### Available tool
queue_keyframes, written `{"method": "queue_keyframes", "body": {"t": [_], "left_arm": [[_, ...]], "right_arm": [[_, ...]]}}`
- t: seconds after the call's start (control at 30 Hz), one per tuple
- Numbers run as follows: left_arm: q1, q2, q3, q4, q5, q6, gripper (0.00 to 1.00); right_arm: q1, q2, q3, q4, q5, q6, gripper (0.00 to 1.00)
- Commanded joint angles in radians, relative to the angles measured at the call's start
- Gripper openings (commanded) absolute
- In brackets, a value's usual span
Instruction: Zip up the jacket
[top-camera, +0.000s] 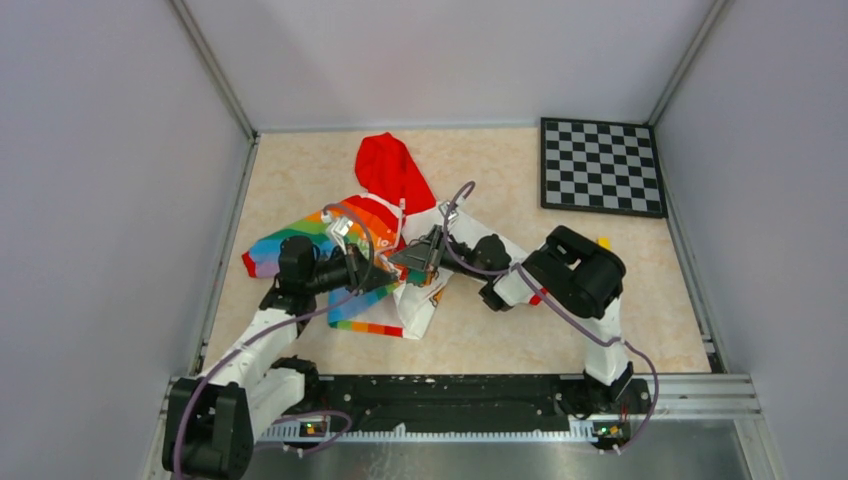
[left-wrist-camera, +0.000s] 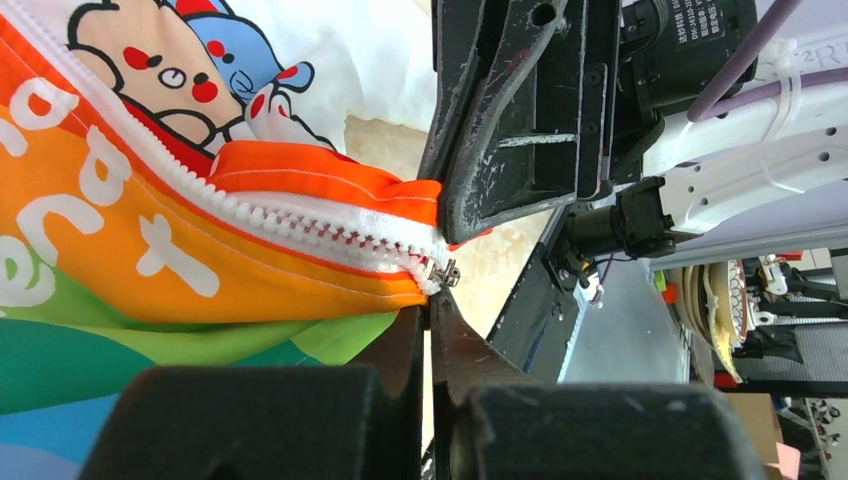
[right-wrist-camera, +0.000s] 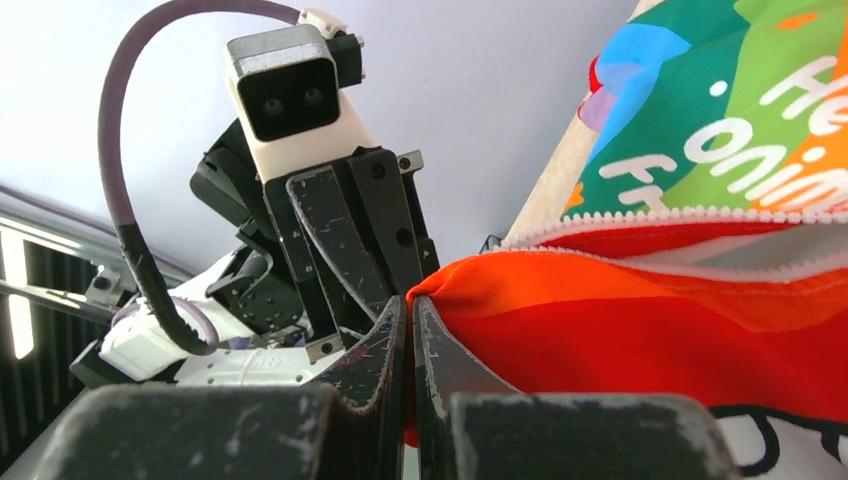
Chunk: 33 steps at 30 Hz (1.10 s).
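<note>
The robot's right gripper is pinching the orange fold beside the zipper's teeth, so it should open, swing around and grab the metal slider by the slider's ring.
The jacket lies crumpled mid-table, red hood to the rear, rainbow half at left, white printed half at right. Both grippers meet at its lower front. My left gripper is shut at the bottom end of the white zipper, fingertips right under the small metal slider. My right gripper is shut on an orange fold of the jacket beside the zipper teeth. It also shows in the left wrist view, pinching the orange cloth.
A black-and-white checkerboard lies at the back right. Grey walls enclose the table on three sides. A black rail runs along the near edge between the arm bases. The two grippers are almost touching each other.
</note>
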<state>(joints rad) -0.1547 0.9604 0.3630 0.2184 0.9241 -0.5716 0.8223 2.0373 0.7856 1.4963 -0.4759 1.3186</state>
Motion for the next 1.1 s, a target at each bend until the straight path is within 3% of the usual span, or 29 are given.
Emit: {"method": "queue_keyframes", "body": {"t": [0.0,0.1,0.17,0.2,0.33,0.43,0.53,0.63,0.73,0.83,1.07], "left_arm": [[-0.008,-0.008,-0.001,0.001,0.025,-0.010,0.00],[0.012,-0.003,-0.002,0.004,0.062,-0.022,0.00],[0.022,0.000,-0.003,0.006,0.090,-0.028,0.00],[0.026,0.006,0.001,-0.003,0.103,-0.025,0.00],[0.038,0.042,0.040,-0.068,0.171,-0.005,0.00],[0.043,0.053,0.070,-0.116,0.203,0.020,0.00],[0.046,0.060,0.107,-0.180,0.221,0.041,0.00],[0.050,0.077,0.141,-0.239,0.236,0.062,0.00],[0.055,0.101,0.175,-0.313,0.236,0.103,0.00],[0.058,0.126,0.198,-0.356,0.250,0.124,0.00],[0.060,0.137,0.176,-0.300,0.266,0.090,0.00]], "right_arm": [[-0.006,-0.083,-0.055,0.225,0.008,-0.035,0.01],[-0.046,-0.113,-0.121,0.218,-0.051,-0.078,0.24],[-0.074,-0.138,-0.135,0.157,-0.110,-0.112,0.54],[-0.085,-0.156,-0.145,0.126,-0.135,-0.132,0.60],[-0.101,-0.298,-0.185,-0.140,-0.208,-0.303,0.74],[-0.101,-0.460,-0.212,-0.457,-0.200,-0.523,0.76],[-0.097,-0.629,-0.193,-0.859,-0.121,-0.800,0.79],[-0.075,-0.776,-0.199,-1.058,0.067,-1.060,0.87],[0.008,-0.892,-0.251,-1.041,0.202,-1.352,0.89],[0.181,-0.957,-0.373,-0.871,0.336,-1.759,0.95],[0.366,-0.775,-0.458,-0.428,0.417,-2.225,0.84]]}}
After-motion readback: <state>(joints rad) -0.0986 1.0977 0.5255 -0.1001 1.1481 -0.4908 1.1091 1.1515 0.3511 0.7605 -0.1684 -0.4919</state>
